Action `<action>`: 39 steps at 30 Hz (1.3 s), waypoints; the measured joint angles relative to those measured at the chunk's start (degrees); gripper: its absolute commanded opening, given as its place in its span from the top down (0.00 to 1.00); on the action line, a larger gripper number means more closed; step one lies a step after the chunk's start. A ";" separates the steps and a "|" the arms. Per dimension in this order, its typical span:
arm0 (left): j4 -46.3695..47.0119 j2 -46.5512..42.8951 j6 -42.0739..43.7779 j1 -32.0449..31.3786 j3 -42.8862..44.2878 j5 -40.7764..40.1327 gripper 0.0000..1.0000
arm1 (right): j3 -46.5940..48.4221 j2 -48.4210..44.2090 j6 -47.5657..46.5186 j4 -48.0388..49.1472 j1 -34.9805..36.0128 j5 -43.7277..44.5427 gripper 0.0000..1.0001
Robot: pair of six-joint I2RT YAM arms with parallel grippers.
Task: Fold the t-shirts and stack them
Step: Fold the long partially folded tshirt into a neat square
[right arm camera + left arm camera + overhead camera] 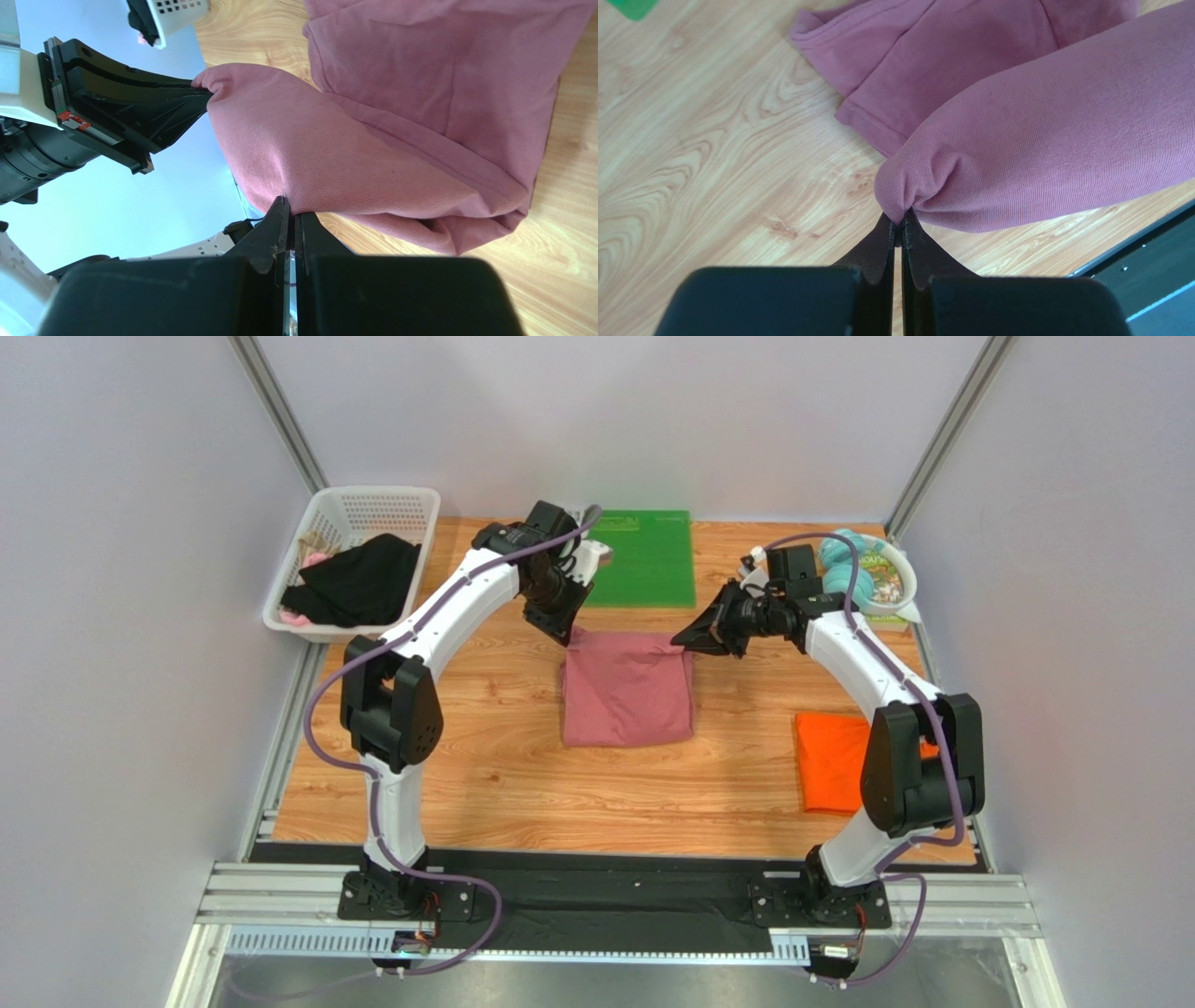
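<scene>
I should go on moving my right gripper toward the green mat [641, 563], because the pink shirt's lifted edge [624, 637] is straight across both grippers, until the cloth lies flat before I let go.
The rose-pink t-shirt [627, 689] lies partly folded in the middle of the wooden table. Its far edge is lifted between the two grippers. My left gripper [572, 633] is shut on the far left corner of the pink shirt [1032, 133]. My right gripper [683, 637] is shut on the far right corner of the pink shirt [393, 140]. The left gripper [200, 91] also shows in the right wrist view, pinching the cloth. The orange t-shirt [831, 759] lies folded at the right, partly behind the right arm.
A green mat [640, 556] lies at the back centre. A white basket [354, 560] with dark clothes stands at the back left. A pale bowl [887, 577] with teal items sits at the back right.
</scene>
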 measured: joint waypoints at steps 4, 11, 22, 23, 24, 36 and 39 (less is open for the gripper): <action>0.13 0.02 0.02 1.05 1.60 -0.79 1.00 | 2.25 2.16 0.04 0.81 -0.72 -0.63 1.00; 0.81 3.61 0.02 1.95 6.54 -2.12 1.00 | 5.03 9.38 0.04 3.23 -1.60 -1.25 1.00; 3.85 17.44 0.00 2.10 9.14 -2.32 1.00 | 7.52 21.38 0.76 6.14 -2.54 -1.38 1.00; 4.02 18.69 0.02 2.10 9.88 -2.32 1.00 | 7.93 21.99 0.90 6.32 -2.80 -1.40 1.00; 4.09 19.76 0.07 2.10 10.75 -2.34 1.00 | 8.35 22.36 0.94 6.49 -2.99 -1.46 0.99; 5.33 21.90 0.63 3.48 19.21 -5.99 0.00 | 22.08 32.92 -1.14 4.17 -6.97 -2.54 0.37; 5.44 20.31 0.90 4.57 19.10 -8.41 0.00 | 23.37 33.73 -3.28 0.13 -7.54 0.04 0.37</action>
